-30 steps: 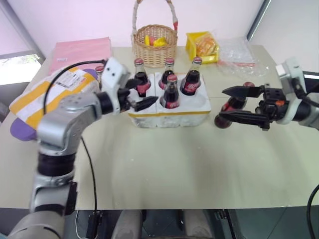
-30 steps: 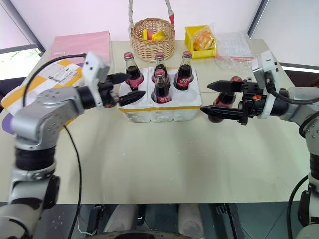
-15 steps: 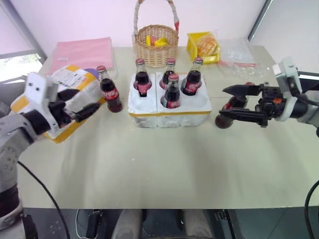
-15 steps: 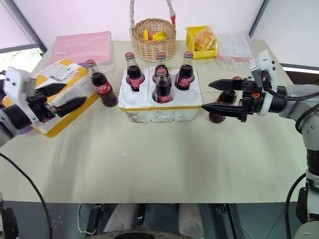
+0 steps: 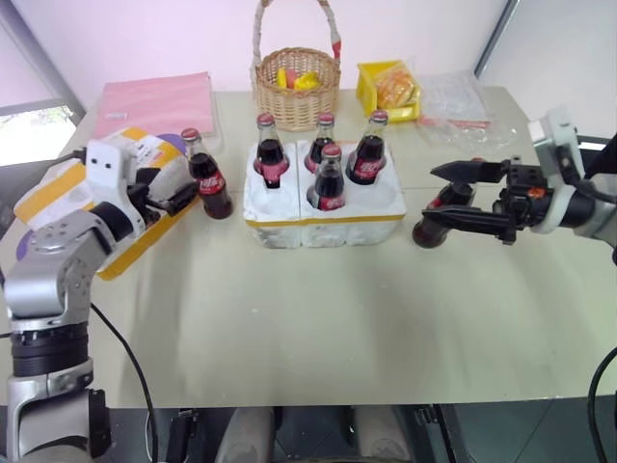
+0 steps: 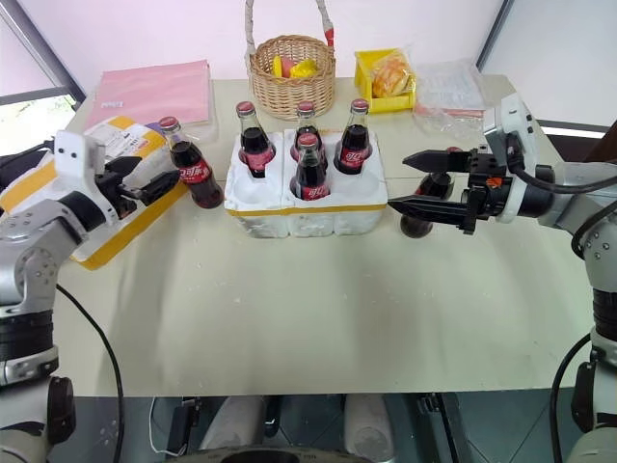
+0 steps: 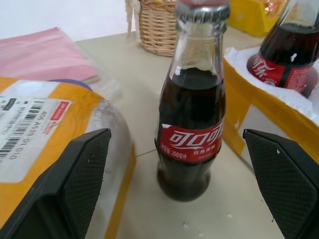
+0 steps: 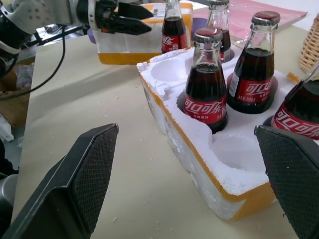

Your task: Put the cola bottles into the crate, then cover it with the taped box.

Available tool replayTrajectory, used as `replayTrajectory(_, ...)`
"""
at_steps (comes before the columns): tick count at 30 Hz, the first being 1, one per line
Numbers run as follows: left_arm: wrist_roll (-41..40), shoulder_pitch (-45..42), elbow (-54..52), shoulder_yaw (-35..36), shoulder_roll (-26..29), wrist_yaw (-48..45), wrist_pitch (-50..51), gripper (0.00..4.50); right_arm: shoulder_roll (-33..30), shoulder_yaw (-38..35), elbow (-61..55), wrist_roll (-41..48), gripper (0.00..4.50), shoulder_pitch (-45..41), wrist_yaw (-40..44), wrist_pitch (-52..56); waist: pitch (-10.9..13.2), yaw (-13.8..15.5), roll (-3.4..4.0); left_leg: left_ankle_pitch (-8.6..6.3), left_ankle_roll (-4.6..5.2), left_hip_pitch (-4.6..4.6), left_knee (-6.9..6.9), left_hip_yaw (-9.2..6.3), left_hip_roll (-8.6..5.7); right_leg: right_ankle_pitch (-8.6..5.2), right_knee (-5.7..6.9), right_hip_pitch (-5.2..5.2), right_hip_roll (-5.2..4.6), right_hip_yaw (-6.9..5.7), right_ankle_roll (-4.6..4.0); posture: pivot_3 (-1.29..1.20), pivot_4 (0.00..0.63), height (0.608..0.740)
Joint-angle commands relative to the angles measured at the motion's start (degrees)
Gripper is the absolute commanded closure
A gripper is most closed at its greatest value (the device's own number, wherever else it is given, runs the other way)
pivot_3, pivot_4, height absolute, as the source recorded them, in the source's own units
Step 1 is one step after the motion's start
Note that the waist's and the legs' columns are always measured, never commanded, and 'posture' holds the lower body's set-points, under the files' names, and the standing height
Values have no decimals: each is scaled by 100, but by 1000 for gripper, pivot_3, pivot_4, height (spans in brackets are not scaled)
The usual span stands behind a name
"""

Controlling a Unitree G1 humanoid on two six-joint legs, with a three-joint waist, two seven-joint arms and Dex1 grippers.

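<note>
Red labels of the seated bottles (image 5: 330,203) can be seen above the foam. So the loose bottle (image 5: 207,175) will go down only as far as its label when I lower it in.
The white foam crate (image 5: 328,217) with a yellow band stands mid-table and holds several cola bottles (image 5: 330,178) upright in its wells. To its left, one loose bottle (image 5: 207,176) is upright beside the taped box (image 5: 72,198). My left gripper (image 5: 183,193) is open over the box's near corner, pointing at that bottle. In the left wrist view the bottle (image 7: 192,114) stands ahead, between the spread fingers (image 7: 75,184). My right gripper (image 5: 429,193) hovers open to the right of the crate. Another bottle (image 5: 453,198) stands upright behind its fingers, partly hidden.
At the back of the table are a wicker basket (image 5: 297,92), a yellow packet (image 5: 390,89), clear plastic bags (image 5: 458,96) and a pink folder (image 5: 154,101). Two front wells of the crate (image 8: 172,69) are unfilled. Bare tabletop (image 5: 318,318) stretches toward the near edge.
My left gripper left the crate's left side, swung out over the taped box, and has come back a little toward the loose bottle. The right gripper has stayed put.
</note>
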Motion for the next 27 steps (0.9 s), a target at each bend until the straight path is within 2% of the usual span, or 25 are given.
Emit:
replayTrajectory(1,93,-130,162,-77,23,-119,-318,51,-9,-179,-150,109,0,-175,-25,15,0,12,0,0,0,0,0,0,0,0,0,0,0,0,0,0,150,738)
replayTrajectory(14,509,-976,1526,-727,-340,-391,-1068,51,92,-169,-189,167,0,-248,-73,111,0,35,-1,0,0,-2,3,-1,-2,1,-1,3,-1,-1,1,0,150,738)
replayTrajectory(27,957,-1753,3227,-875,-671,-413,-1829,51,42,-259,-308,303,0,-207,1,222,0,34,-1,0,0,-1,4,-1,-3,1,1,2,-1,-1,2,0,150,738)
